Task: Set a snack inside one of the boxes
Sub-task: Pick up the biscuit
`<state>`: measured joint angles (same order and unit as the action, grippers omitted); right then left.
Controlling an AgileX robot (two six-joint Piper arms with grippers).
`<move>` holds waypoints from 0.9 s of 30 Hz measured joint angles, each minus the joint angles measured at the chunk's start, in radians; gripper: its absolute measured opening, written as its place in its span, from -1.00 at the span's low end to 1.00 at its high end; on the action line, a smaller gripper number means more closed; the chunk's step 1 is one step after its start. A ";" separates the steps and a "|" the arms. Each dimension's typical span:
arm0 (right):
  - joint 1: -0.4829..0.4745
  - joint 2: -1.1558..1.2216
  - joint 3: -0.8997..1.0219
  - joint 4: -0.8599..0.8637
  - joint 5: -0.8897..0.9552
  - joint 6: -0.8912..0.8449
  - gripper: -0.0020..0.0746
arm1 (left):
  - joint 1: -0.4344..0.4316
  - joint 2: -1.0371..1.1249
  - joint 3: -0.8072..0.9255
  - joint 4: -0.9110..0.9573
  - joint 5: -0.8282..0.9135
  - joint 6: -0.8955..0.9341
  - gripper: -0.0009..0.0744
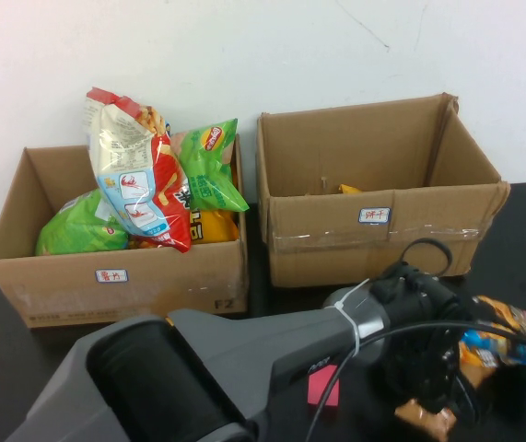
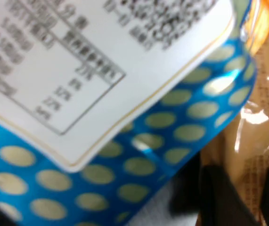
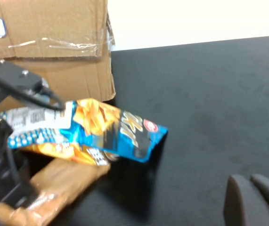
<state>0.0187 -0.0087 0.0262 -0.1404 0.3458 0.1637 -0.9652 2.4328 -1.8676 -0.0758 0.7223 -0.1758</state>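
I should open my left gripper, grip the packet (image 3: pixel 64 182) again and pull it clear before lifting it, because the blue snack bag's edge lies over the brown packet.
The taller cardboard box (image 1: pixel 373 247) with clear tape and a white blue-edged label stands at the back right; its corner (image 3: pixel 54 52) shows in the right wrist view. In front of it on the black table lie a blue snack bag (image 1: pixel 513 337) (image 3: pixel 101 132) and a brown snack packet (image 1: pixel 426 420) (image 3: pixel 54 188). My left arm reaches across to them. My left gripper (image 2: pixel 249 197) (image 1: pixel 431 391) is down over the brown packet (image 2: pixel 247 141), which fills the gap between its dark fingers. My right gripper (image 3: pixel 253 190) hovers low over bare table to the right, fingers together, holding nothing.
The lower cardboard box (image 1: pixel 152 285) with a red-written label stands at the back left, heaped with snack bags (image 1: pixel 143 170). A yellow pack (image 1: pixel 349 189) lies inside the taller box. Something small and pink (image 1: pixel 322 387) shows beside my left arm. A white wall lies behind both boxes.
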 joint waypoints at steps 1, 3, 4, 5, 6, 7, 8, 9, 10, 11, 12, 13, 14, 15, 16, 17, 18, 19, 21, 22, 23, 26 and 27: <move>0.000 0.000 0.000 0.000 0.000 0.000 -0.95 | -0.002 -0.009 0.000 -0.008 0.025 0.026 -0.59; 0.000 0.000 0.000 0.000 0.000 0.000 -0.95 | -0.012 -0.024 0.008 -0.028 0.088 0.090 -0.71; 0.000 0.000 0.000 0.000 0.000 0.000 -0.95 | -0.015 -0.031 0.015 -0.041 0.112 0.116 -0.71; 0.000 0.000 0.000 0.000 0.000 0.000 -0.95 | -0.017 -0.040 0.026 -0.058 0.135 0.148 -0.71; 0.000 0.000 0.000 0.000 0.000 0.000 -0.95 | -0.020 -0.050 0.036 -0.076 0.158 0.176 -0.76; 0.000 0.000 0.000 0.000 0.000 0.000 -0.95 | -0.021 -0.062 0.044 -0.089 0.175 0.202 -0.80; 0.000 0.000 0.000 0.000 0.000 0.000 -0.95 | -0.024 -0.076 0.052 -0.100 0.193 0.227 -0.85; 0.000 0.000 0.000 0.000 0.000 0.000 -0.95 | -0.027 -0.088 0.060 -0.109 0.211 0.245 -0.90; 0.000 0.000 0.000 0.000 0.000 0.000 -0.95 | -0.026 -0.097 0.065 -0.118 0.225 0.263 -0.92; 0.000 0.000 0.000 0.000 0.000 0.000 -0.95 | -0.026 -0.105 0.067 -0.127 0.237 0.282 -0.94; 0.000 0.000 0.000 0.000 0.000 0.000 -0.95 | -0.026 -0.112 0.071 -0.136 0.246 0.299 -0.95; 0.000 0.000 0.000 0.000 0.000 0.000 -0.95 | -0.026 -0.116 0.071 -0.141 0.251 0.313 -0.96; 0.000 0.000 0.000 0.000 0.000 0.000 -0.95 | -0.029 -0.118 0.072 -0.143 0.255 0.332 -0.96; 0.000 0.000 0.000 0.000 0.000 0.000 -0.95 | -0.033 -0.118 0.073 -0.144 0.255 0.355 -0.96; 0.000 0.000 0.000 0.000 0.000 0.000 -0.95 | -0.037 -0.118 0.073 -0.145 0.257 0.379 -0.96; 0.000 0.000 0.000 0.000 0.000 0.000 -0.95 | -0.043 -0.118 0.075 -0.149 0.259 0.413 -0.94; 0.000 0.000 0.000 0.000 0.000 0.000 -0.95 | -0.051 -0.118 0.077 -0.157 0.264 0.448 -0.88; 0.000 0.000 0.000 0.000 0.000 0.000 -0.95 | -0.057 -0.118 0.077 -0.165 0.267 0.476 -0.81; 0.000 0.000 0.000 0.000 0.000 0.000 -0.95 | -0.073 -0.118 0.079 -0.193 0.275 0.507 -0.50; 0.000 0.000 0.000 0.000 0.000 0.000 -0.95 | -0.079 -0.118 0.079 -0.204 0.278 0.514 -0.33; 0.000 0.000 0.000 0.000 0.000 0.000 -0.95 | -0.084 -0.118 0.079 -0.216 0.278 0.516 -0.08; 0.000 0.000 0.000 0.000 0.000 0.000 -0.95 | -0.097 -0.118 0.079 -0.231 0.260 0.472 0.58; 0.000 0.000 0.000 0.000 0.000 0.000 -0.95 | -0.100 -0.118 0.079 -0.231 0.242 0.453 0.68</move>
<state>0.0187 -0.0087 0.0262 -0.1404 0.3458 0.1637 -1.0647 2.3153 -1.7886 -0.3066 0.9648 0.2770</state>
